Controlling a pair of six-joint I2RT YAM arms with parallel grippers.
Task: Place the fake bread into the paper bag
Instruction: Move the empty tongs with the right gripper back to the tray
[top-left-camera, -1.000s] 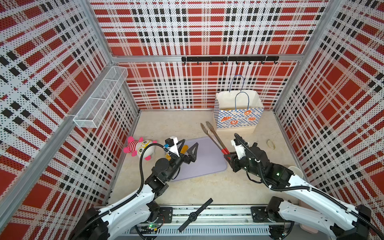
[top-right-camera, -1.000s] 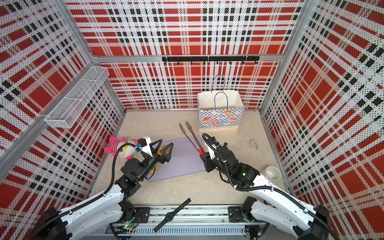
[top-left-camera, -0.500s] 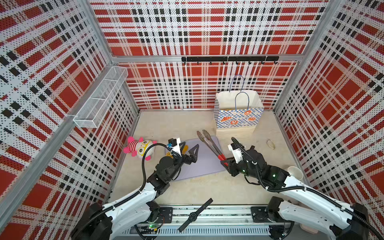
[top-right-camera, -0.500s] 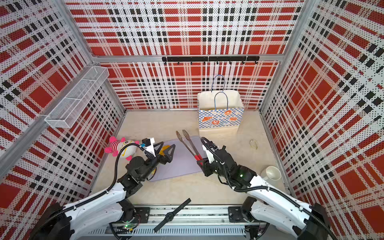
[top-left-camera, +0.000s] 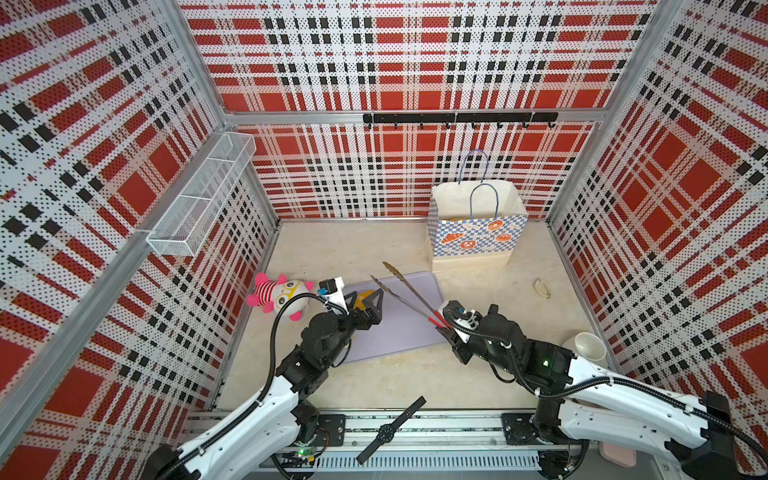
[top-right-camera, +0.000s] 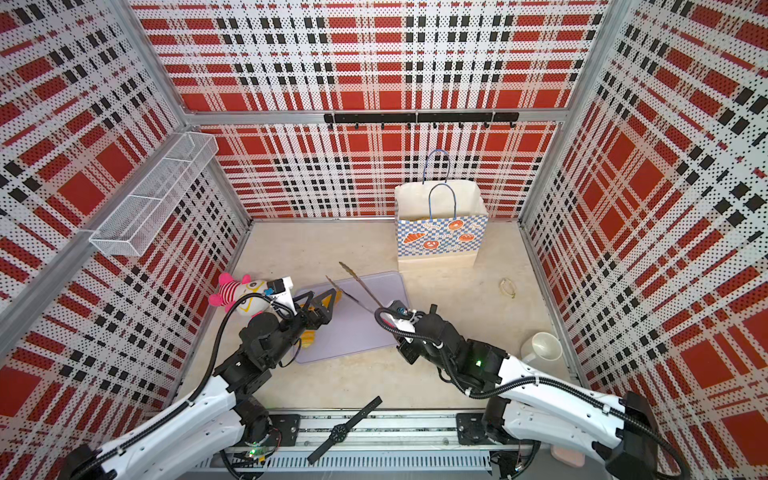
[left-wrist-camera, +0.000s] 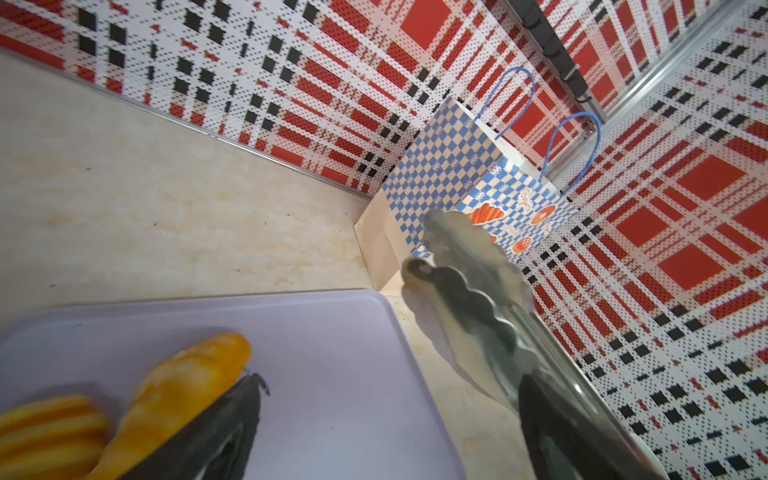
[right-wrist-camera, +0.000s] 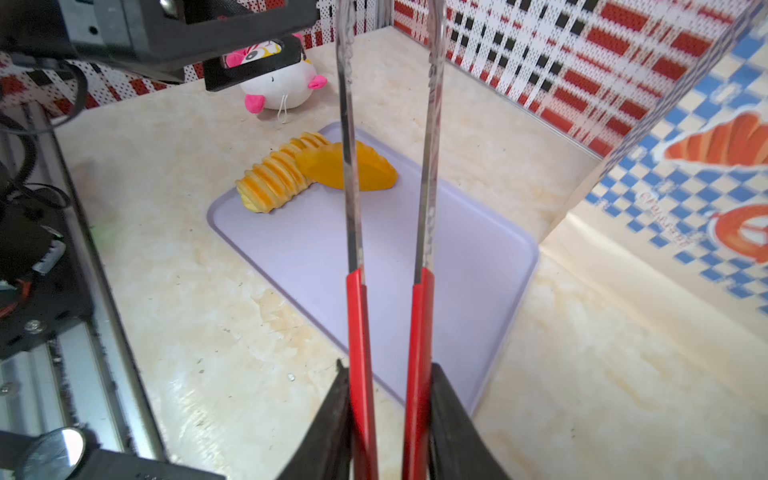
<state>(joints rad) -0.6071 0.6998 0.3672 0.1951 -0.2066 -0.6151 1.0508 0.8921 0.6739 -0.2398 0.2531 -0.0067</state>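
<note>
My left gripper should come down beside the smooth long loaf (top-left-camera: 365, 299) next, because that loaf still lies on the tray outside the tongs. My right gripper will bring the tongs' tips (top-left-camera: 388, 268) to that loaf from the other side.
Two pieces of fake bread lie at one end of the purple tray (right-wrist-camera: 316, 257): a ridged loaf (right-wrist-camera: 274, 178) and a smooth long loaf (right-wrist-camera: 370, 170), the smooth one (left-wrist-camera: 183, 382) right beside one finger of my left gripper. My left gripper (top-left-camera: 365, 297) hangs open over them with nothing held. My right gripper (top-left-camera: 446, 328) is shut on the red handles of metal tongs (top-left-camera: 409, 297). The tongs' tips are apart and empty over the tray's far side. The paper bag (top-left-camera: 476, 232) stands open at the back right.
A pink-striped plush doll (top-left-camera: 276, 293) lies left of the tray. A white mug (top-left-camera: 589, 347) stands at the right wall, with a small clear ring (top-left-camera: 542, 287) farther back. A wristwatch (top-left-camera: 388, 430) lies on the front rail. A wire basket (top-left-camera: 199, 199) hangs on the left wall.
My right gripper has drawn back toward the front, swinging the tongs' tips left and nearer, over the tray. The left gripper has moved a little lower and to the left.
</note>
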